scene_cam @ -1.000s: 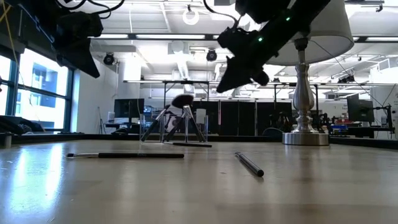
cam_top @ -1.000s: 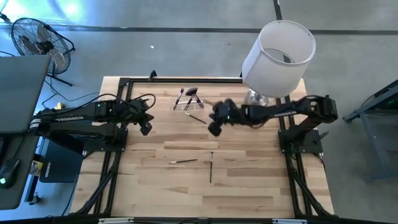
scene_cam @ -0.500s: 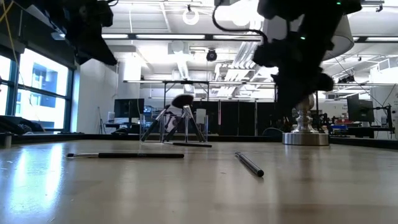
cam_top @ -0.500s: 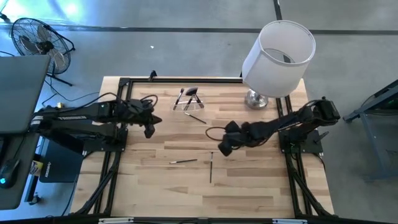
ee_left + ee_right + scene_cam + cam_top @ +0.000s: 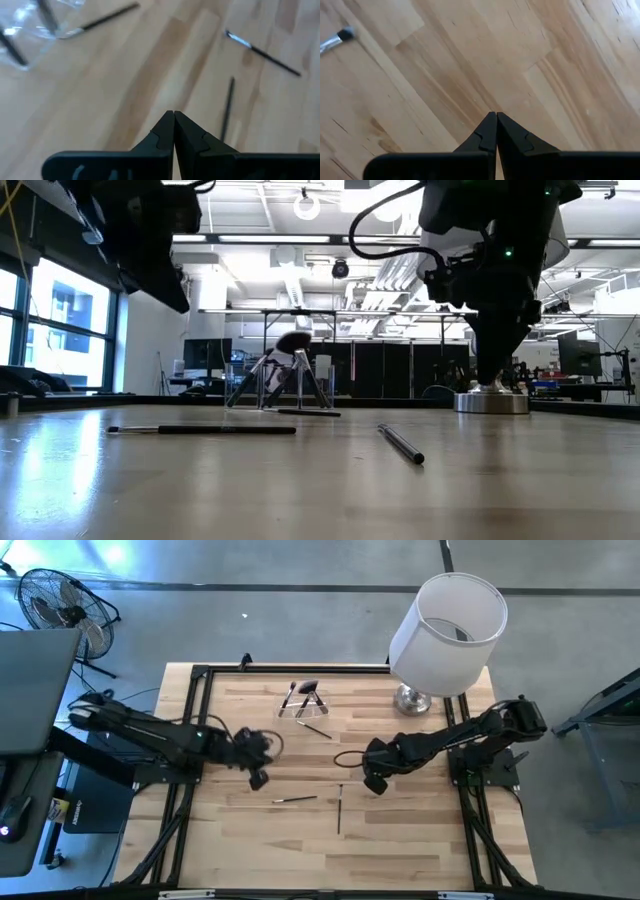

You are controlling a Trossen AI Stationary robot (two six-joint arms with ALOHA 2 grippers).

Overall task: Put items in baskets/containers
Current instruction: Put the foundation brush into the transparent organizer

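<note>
My left gripper is on the side that the dark brush, as it lies, points to with its bristle tip (image 5: 275, 802). It should pinch that tip and bring the brush's handle (image 5: 306, 798) over to my right gripper.
A clear holder (image 5: 303, 706) stands at the table's far middle with several brushes leaning in it, one with a fluffy brown head (image 5: 293, 340). One brush (image 5: 313, 729) lies just in front of it. Two more lie flat on the wood near the middle: a silver-ferruled one (image 5: 295, 799) and a dark one (image 5: 339, 812). My left gripper (image 5: 258, 778) hangs shut above the table, left of these two, with nothing in it. My right gripper (image 5: 377, 783) is shut, points steeply down to their right and holds nothing. The right wrist view shows one brush tip (image 5: 335, 40).
A lamp with a big white shade (image 5: 447, 632) and a silver base (image 5: 490, 398) stands at the far right corner. A black frame (image 5: 200, 672) runs along the table's edges. Bare wood lies toward the near edge.
My left gripper has swung toward the table's right and near edge, closing on the two loose brushes. My right gripper has left the spot beside the holder, gone toward the near edge and tipped steeply downward. The brushes and the holder have not moved.
</note>
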